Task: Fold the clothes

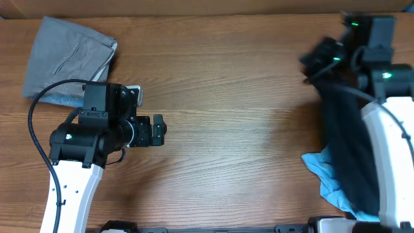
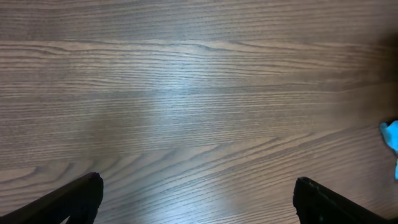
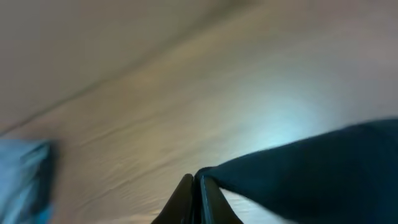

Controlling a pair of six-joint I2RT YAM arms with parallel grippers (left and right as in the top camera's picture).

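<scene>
The black T-shirt (image 1: 349,145) hangs far from the robot's left gripper, so next the right gripper puts it down across the open wood (image 1: 226,107) before the left gripper pulls the T-shirt's edge.
A black T-shirt (image 1: 349,142) hangs from my right gripper (image 1: 317,59) at the far right of the table, draping down toward the front edge. In the right wrist view the gripper (image 3: 198,180) is shut on an edge of the black T-shirt (image 3: 311,168), held above the wood. A light blue garment (image 1: 326,178) lies bunched under the black one, also at the edge of the left wrist view (image 2: 392,140). A folded grey garment (image 1: 68,58) lies at the back left. My left gripper (image 1: 157,131) is open and empty over bare wood (image 2: 198,205).
The brown wooden table (image 1: 226,110) fills the view. The left arm's base and cable (image 1: 39,123) stand at the front left, and the right arm's white link (image 1: 391,162) runs along the right edge.
</scene>
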